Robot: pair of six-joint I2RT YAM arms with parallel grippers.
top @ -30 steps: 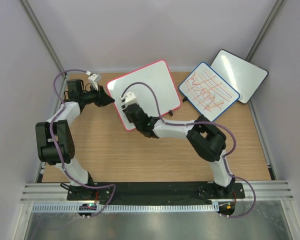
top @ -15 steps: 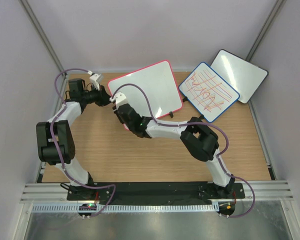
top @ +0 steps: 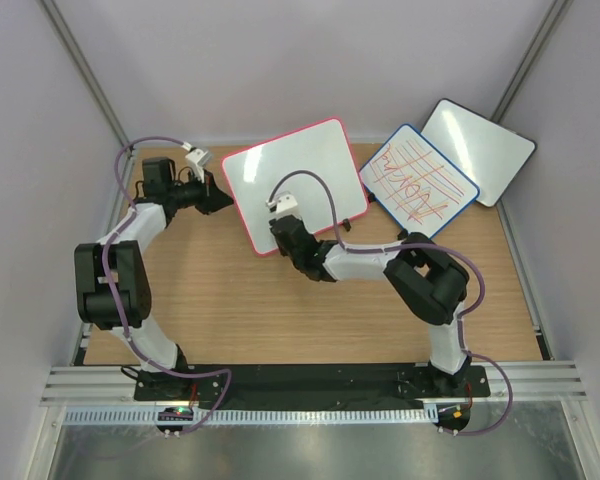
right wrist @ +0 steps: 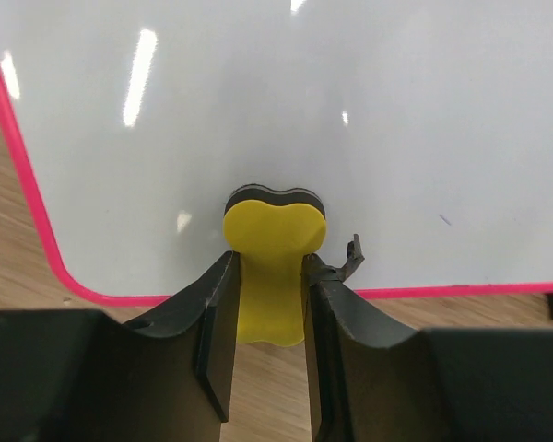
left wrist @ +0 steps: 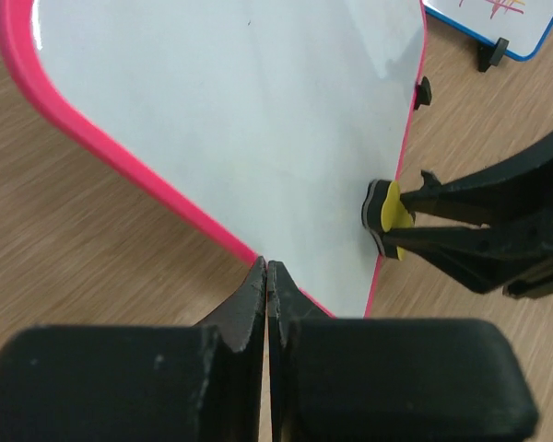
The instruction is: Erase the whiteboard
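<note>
My left gripper needs to open its fingers and clamp the whiteboard's edge to keep the whiteboard steady, because its shut fingers only rest against the whiteboard's pink frame.
The whiteboard, red-pink framed and wiped nearly blank, lies tilted at the back of the table. In the right wrist view the whiteboard shows only a tiny dark mark near its lower right. My right gripper is shut on a yellow eraser, whose dark pad presses on the board just inside its near edge. In the top view my right gripper is over the board's near edge. My left gripper is shut and empty, its tips against the pink frame; in the top view the left gripper is at the board's left edge.
A smaller blue-framed board with red lines lies right of the whiteboard, and a black-framed blank board lies behind it. The whiteboard's black foot sticks out on its right side. Grey walls close in the back and sides.
My right gripper with the eraser went to the board's left corner, then swept right along its near edge. The board shifted slightly. The left gripper stayed at the left edge.
</note>
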